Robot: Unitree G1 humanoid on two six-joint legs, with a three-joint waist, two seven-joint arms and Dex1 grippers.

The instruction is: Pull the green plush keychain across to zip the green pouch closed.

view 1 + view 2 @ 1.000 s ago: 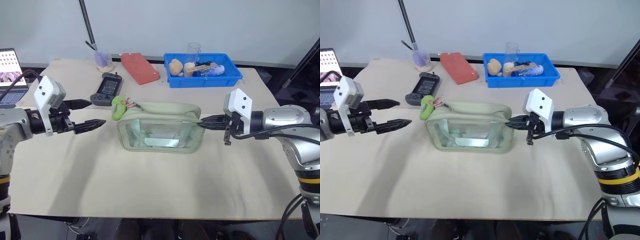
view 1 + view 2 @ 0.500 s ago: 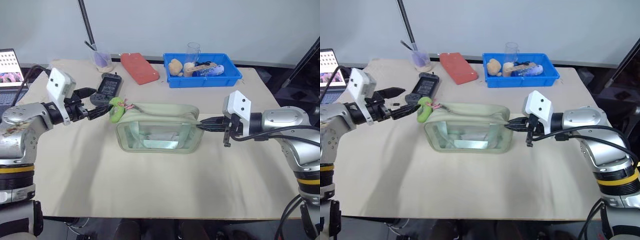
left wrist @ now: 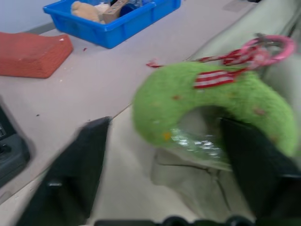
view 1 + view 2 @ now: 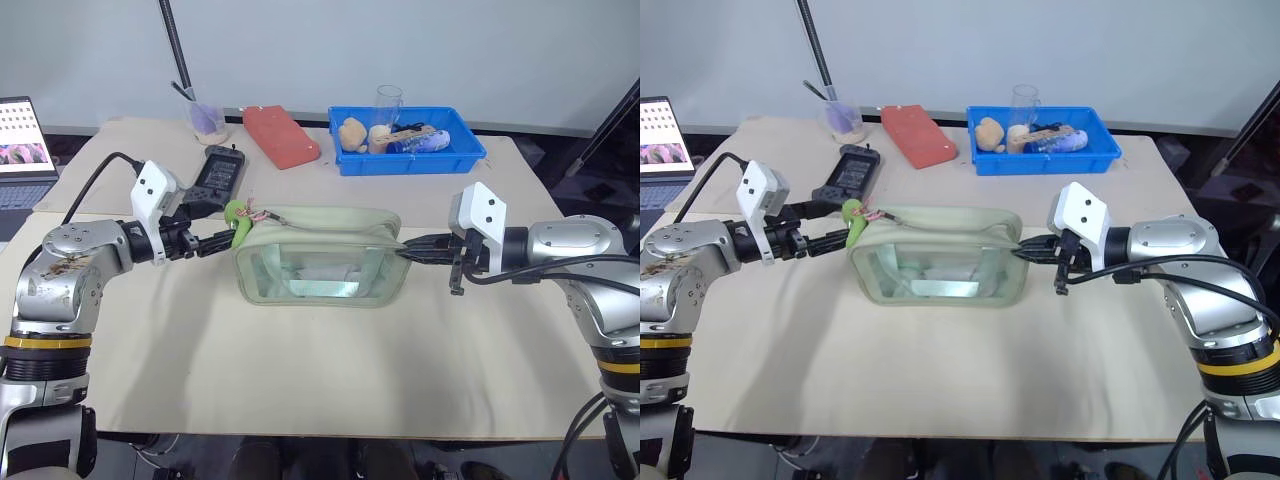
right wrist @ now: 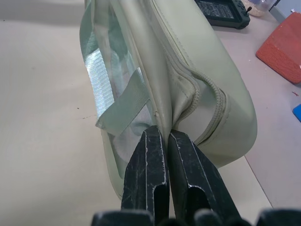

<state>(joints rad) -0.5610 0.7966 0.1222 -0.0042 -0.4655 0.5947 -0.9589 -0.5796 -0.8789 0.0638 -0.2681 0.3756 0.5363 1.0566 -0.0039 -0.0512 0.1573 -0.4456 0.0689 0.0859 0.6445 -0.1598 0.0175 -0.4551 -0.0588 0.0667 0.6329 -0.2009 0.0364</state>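
Observation:
The green pouch's end (image 4: 243,263) will bunch up into a fold when the robot's left gripper pinches it, because loose, creased fabric (image 3: 190,181) shows below the plush.
The green pouch (image 4: 320,250) lies mid-table, its clear window facing me and its zipper along the top. The green plush keychain (image 4: 237,221), a fuzzy lime ring on a reddish cord, hangs at the pouch's left end. My left gripper (image 4: 222,230) is open with one finger on each side of the plush (image 3: 207,99); one finger (image 3: 80,169) stands apart from it, the other sits close against it. My right gripper (image 4: 405,252) is shut on the pouch's right end, pinching the fabric seam (image 5: 162,127) below the zipper.
Behind the pouch lie a black handheld device (image 4: 215,172), a red block (image 4: 280,135) and a blue tray (image 4: 470,160) holding small items and a clear glass (image 4: 388,100). A cup (image 4: 207,120) stands at the back left, and a laptop (image 4: 25,150) sits at the far left.
My left arm has swung right towards the pouch, and its jaws now straddle the plush keychain and stand narrower. The right gripper has kept its pinch on the pouch's end.

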